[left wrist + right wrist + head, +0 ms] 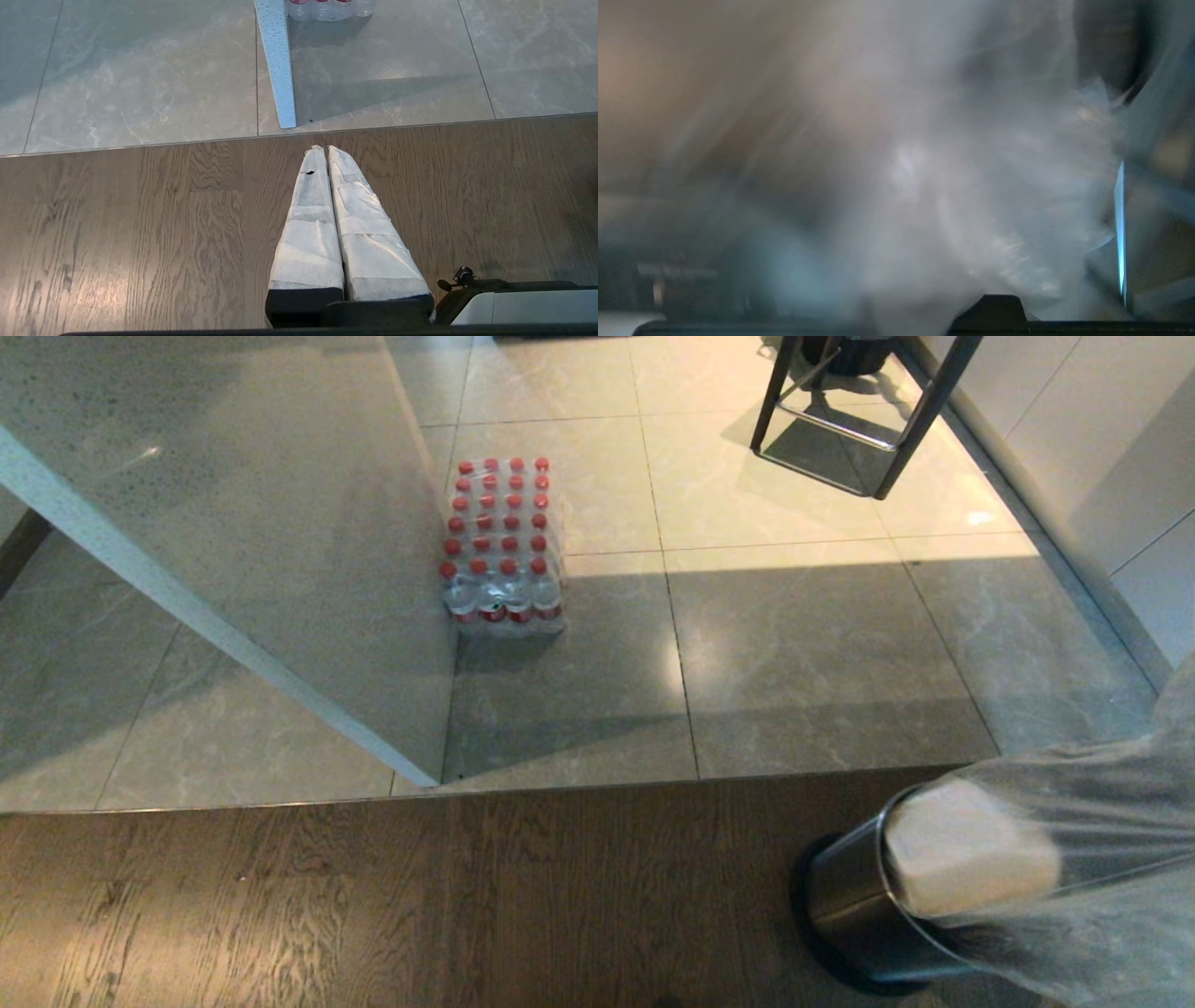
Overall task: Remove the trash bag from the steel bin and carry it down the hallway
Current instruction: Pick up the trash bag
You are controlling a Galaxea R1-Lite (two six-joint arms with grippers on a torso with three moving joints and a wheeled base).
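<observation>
The steel bin (868, 907) tips together with the tight trash bag, so the robot's right gripper should swing the trash bag (1103, 823) to and fro to work the bin off.
The steel bin (845, 905) leans on the wood floor at the head view's lower right, its mouth turned to the right. The clear trash bag (1092, 821) stretches taut out of it toward the right edge, a pale beige lump (962, 854) sitting at the bin's rim. Crinkled plastic of the trash bag (971, 186) fills the right wrist view and hides my right gripper's fingers, which are shut on it. My left gripper (325, 148) hangs parked over the wood floor, its white-wrapped fingers pressed together and holding nothing. The hallway is out of view.
A shrink-wrapped pack of red-capped bottles (504, 546) stands on the tiles beside a speckled counter slab (187, 476). Black stool legs (868, 420) are at the back right, white cabinets (1120, 476) along the right. A metal strip (560, 789) joins tile and wood.
</observation>
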